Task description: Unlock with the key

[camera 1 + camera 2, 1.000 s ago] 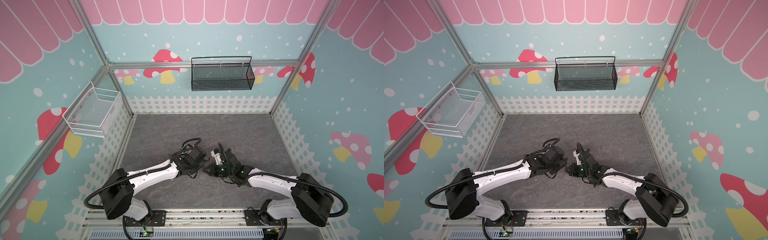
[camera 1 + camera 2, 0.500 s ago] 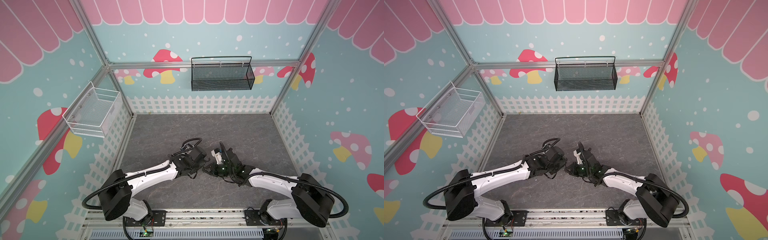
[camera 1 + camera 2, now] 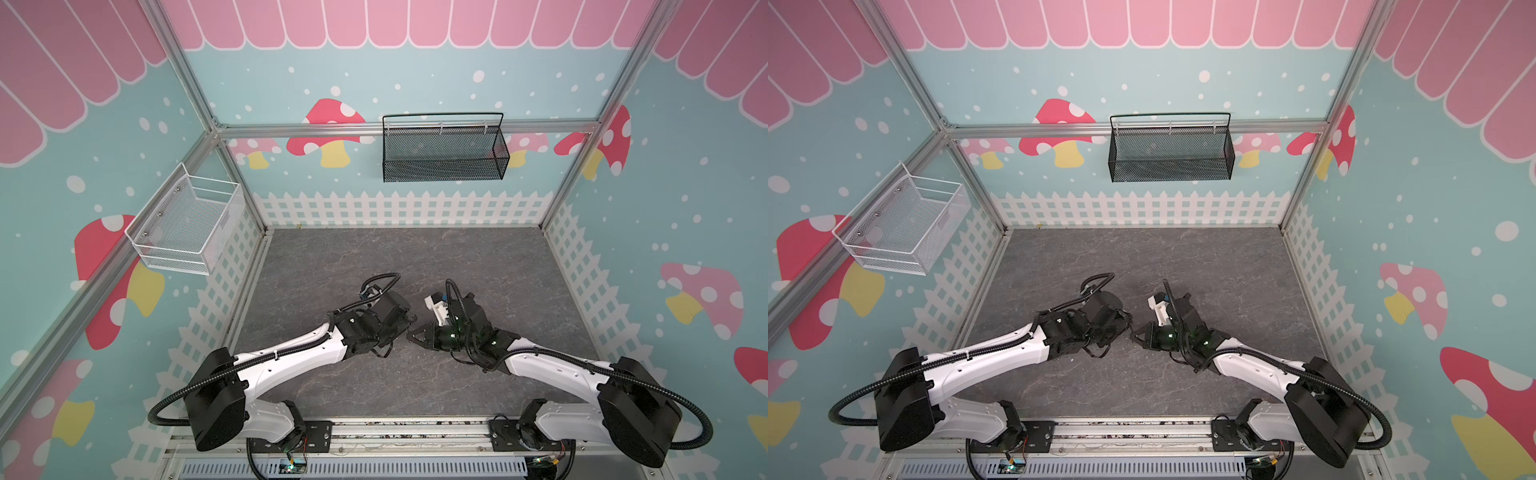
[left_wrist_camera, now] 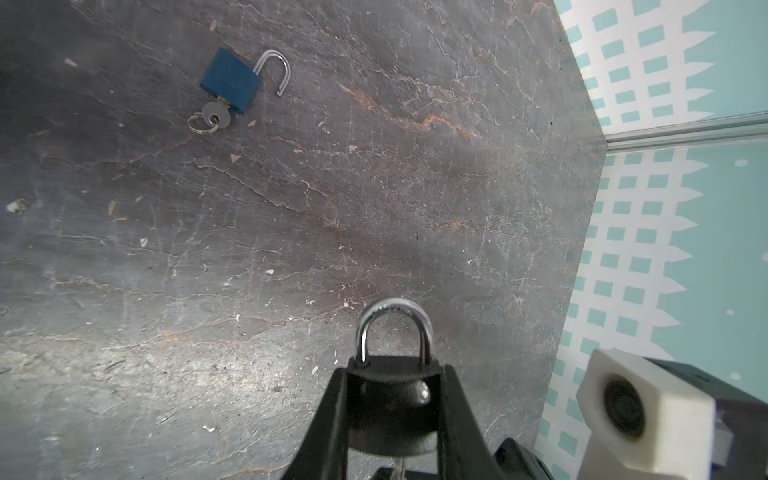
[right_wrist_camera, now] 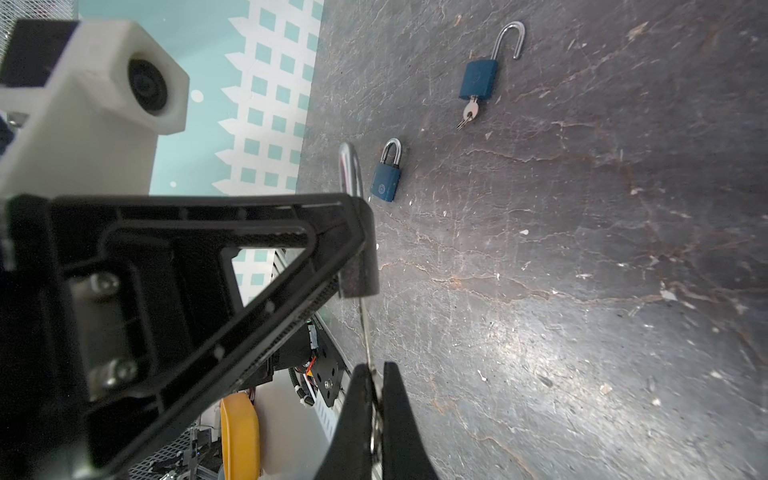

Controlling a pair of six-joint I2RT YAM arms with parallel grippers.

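Observation:
The key's blade (image 5: 364, 318) is almost all outside the bottom side of the black padlock. My right gripper should move the key back and line it up with the keyhole.
My left gripper (image 4: 395, 370) is shut on a black padlock (image 4: 392, 407), one finger on each side of its body. Its silver shackle (image 4: 395, 316) is closed and sticks out past the fingertips. In the right wrist view the same padlock (image 5: 359, 266) shows edge-on behind a left finger (image 5: 249, 257). My right gripper (image 5: 375, 370) is shut on the key (image 5: 366, 332), whose thin blade runs up to the padlock's underside. In both top views the two grippers meet low over the floor's middle, left (image 3: 404, 325) (image 3: 1126, 322) and right (image 3: 414, 335) (image 3: 1136, 335).
On the grey floor lies a blue padlock (image 4: 230, 85) (image 5: 478, 79) with its shackle open and a key with a ring in it. A smaller blue padlock (image 5: 386, 180) lies shut nearby. A black mesh basket (image 3: 442, 151) and a white one (image 3: 187, 226) hang on the walls.
The left arm has risen slightly. Both grips are unchanged.

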